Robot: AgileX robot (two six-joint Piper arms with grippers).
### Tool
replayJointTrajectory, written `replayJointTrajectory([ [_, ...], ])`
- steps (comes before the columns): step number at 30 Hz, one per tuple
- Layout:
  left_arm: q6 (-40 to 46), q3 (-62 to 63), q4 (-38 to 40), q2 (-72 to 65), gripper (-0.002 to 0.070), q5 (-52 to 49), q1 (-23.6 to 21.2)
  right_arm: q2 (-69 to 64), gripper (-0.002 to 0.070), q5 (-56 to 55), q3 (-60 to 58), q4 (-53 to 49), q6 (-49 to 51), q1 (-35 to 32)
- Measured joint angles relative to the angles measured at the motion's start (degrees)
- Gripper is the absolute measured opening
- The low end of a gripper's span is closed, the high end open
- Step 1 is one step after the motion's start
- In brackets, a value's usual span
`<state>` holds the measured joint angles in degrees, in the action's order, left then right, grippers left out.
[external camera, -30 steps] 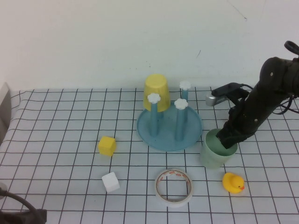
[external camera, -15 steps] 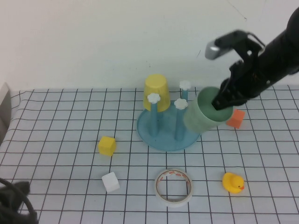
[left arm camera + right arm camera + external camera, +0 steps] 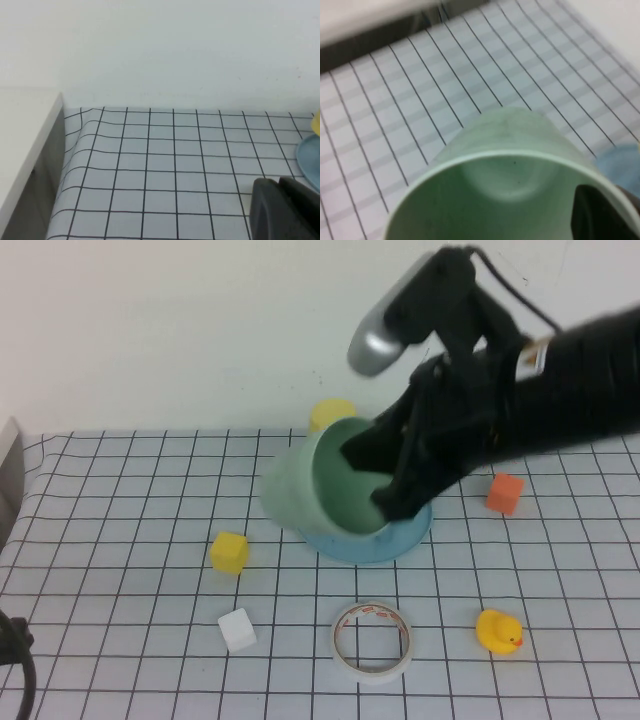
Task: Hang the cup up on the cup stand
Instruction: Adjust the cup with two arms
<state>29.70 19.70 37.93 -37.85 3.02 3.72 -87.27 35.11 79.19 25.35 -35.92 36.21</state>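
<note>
The cup lies too slanted (image 3: pixel 352 476) in my right gripper to go on the cup stand, so my left gripper should reach for the cup's body (image 3: pixel 288 490) and help turn the cup's opening down.
The mint-green cup (image 3: pixel 305 485) hangs in the air, tipped on its side with its mouth toward the camera, in front of the cup stand. My right gripper (image 3: pixel 387 498) is shut on its rim, with one finger (image 3: pixel 597 215) inside the cup (image 3: pixel 510 165). Of the cup stand, only the blue tray's front edge (image 3: pixel 395 538) shows; the cup and arm hide its pegs. The tray also appears (image 3: pixel 622 160) just beyond the cup's rim. My left gripper (image 3: pixel 279 184) is shut and empty, high over the table's near left.
A yellow cup (image 3: pixel 331 412) sits upturned on the stand behind the green one. On the checked cloth lie a yellow cube (image 3: pixel 229 552), a white cube (image 3: pixel 237 630), a tape roll (image 3: pixel 373 641), a rubber duck (image 3: pixel 498 631) and an orange cube (image 3: pixel 504 493). A grey box (image 3: pixel 30 165) borders the left edge.
My right arm has lifted the cup off the table right of the stand, carried it up and leftward, and tipped it sideways in front of the stand. The left arm rose a little and shifted sideways.
</note>
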Motion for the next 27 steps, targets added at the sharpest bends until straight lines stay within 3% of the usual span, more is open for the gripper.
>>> replayJointTrajectory([
  [8, 0.0, 4.77, -1.06, 0.0, -0.0001, -10.24, 0.71, 5.26, 0.0017, -20.13, -16.23, 8.3, -7.62, 8.56],
  [15, 3.49, 9.18, -0.24, 0.0, -0.0001, -15.95, 8.62, 5.83, 0.0017, -27.46, -17.88, 11.82, -9.01, 8.95],
  [20, 14.53, 9.93, -0.06, 0.0, -0.0001, -10.73, 12.37, 5.83, 0.0016, -36.71, -17.88, 13.49, -9.13, 8.95],
  [27, 27.24, 9.93, 0.05, 0.0, -0.0001, 1.18, 12.71, 3.82, 0.0016, -50.99, -17.88, 14.57, -3.08, 8.95],
])
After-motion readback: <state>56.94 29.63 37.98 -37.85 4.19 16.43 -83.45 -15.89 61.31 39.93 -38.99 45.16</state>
